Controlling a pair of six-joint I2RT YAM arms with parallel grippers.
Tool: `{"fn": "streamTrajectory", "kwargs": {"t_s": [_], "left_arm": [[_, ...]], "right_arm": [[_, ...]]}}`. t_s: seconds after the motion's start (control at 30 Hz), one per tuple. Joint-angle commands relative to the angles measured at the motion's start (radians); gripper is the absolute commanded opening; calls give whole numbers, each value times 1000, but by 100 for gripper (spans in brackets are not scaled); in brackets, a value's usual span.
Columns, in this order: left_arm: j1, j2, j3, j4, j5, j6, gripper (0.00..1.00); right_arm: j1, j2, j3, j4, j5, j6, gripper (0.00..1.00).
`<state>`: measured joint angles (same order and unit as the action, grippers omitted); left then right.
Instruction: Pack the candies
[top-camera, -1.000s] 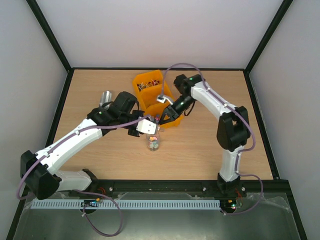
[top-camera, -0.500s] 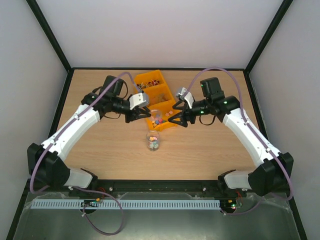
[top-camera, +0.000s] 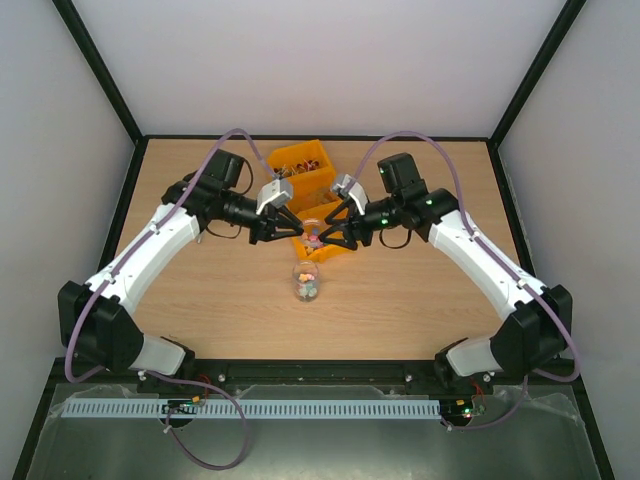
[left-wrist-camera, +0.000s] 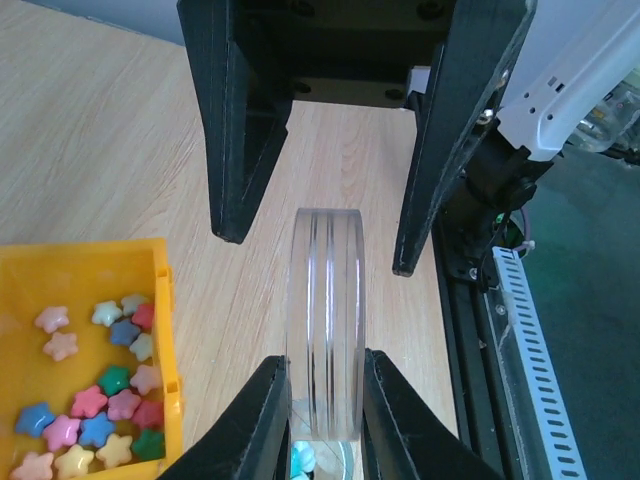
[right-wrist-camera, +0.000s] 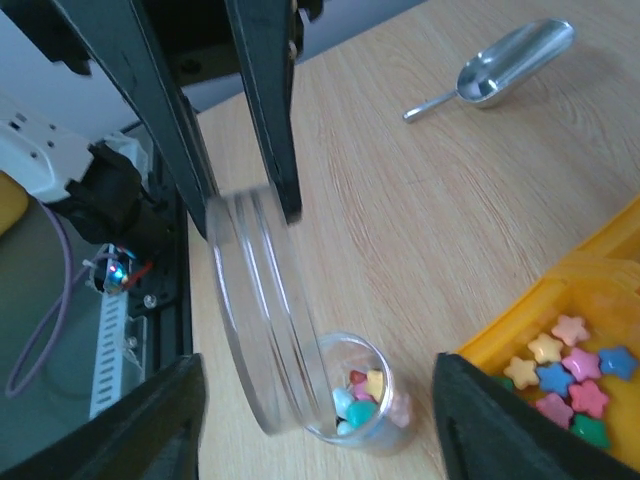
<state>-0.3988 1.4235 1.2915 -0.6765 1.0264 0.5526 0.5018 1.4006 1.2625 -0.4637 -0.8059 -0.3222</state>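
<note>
The lid is on edge in my left gripper, which pinches it across its flat sides (left-wrist-camera: 326, 330). My right gripper should therefore hold the lid (left-wrist-camera: 328, 228) while my left gripper takes hold of it around the lid's rim.
The candies are small coloured stars. Some lie in a clear jar (top-camera: 306, 283) on the table, others (left-wrist-camera: 90, 400) in a yellow bin (top-camera: 297, 158). My left gripper (top-camera: 288, 228) is shut on a clear round lid (left-wrist-camera: 325, 320), held on edge above the jar. In the right wrist view the lid (right-wrist-camera: 262, 320) stands just left of the jar (right-wrist-camera: 365, 400). My right gripper (top-camera: 327, 238) is open and empty. It faces the left gripper across the lid, with one finger on each side of it, not touching.
A silver metal scoop (right-wrist-camera: 500, 70) lies on the wooden table beyond the jar. The yellow bin's near compartment (right-wrist-camera: 600, 300) with star candies (right-wrist-camera: 565, 375) is right beside both grippers. The black front rail (left-wrist-camera: 480, 300) runs along the table's near edge.
The left arm has swung from over the jar to the bin's left side, holding the lid. The right gripper has left the bin and closed in on the lid from the right.
</note>
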Motion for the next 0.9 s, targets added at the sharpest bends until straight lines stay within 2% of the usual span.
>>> {"fn": "streamTrajectory", "kwargs": {"t_s": [0.0, 0.3, 0.47, 0.5, 0.6, 0.67, 0.77, 0.87], "left_arm": [[4, 14, 27, -32, 64, -5, 11], [19, 23, 31, -17, 92, -23, 12], [25, 25, 30, -16, 89, -20, 13], [25, 25, 30, -13, 82, -24, 16], [39, 8, 19, 34, 36, -76, 43], [58, -21, 3, 83, -2, -123, 56], [76, -120, -51, 211, -117, -181, 72], [29, -257, -149, 320, -305, -118, 86]], "right_arm": [[18, 6, 46, 22, -52, 41, 56], [24, 29, 67, -24, -99, 40, 25], [24, 46, 85, -35, -106, 66, 16], [24, 51, 87, -34, -105, 78, 15], [23, 70, 102, -27, -103, 130, 10], [17, 78, 100, -1, -111, 182, 8], [-3, 87, 80, 56, -145, 273, 8], [-24, 116, 62, 118, -198, 381, 8]]}}
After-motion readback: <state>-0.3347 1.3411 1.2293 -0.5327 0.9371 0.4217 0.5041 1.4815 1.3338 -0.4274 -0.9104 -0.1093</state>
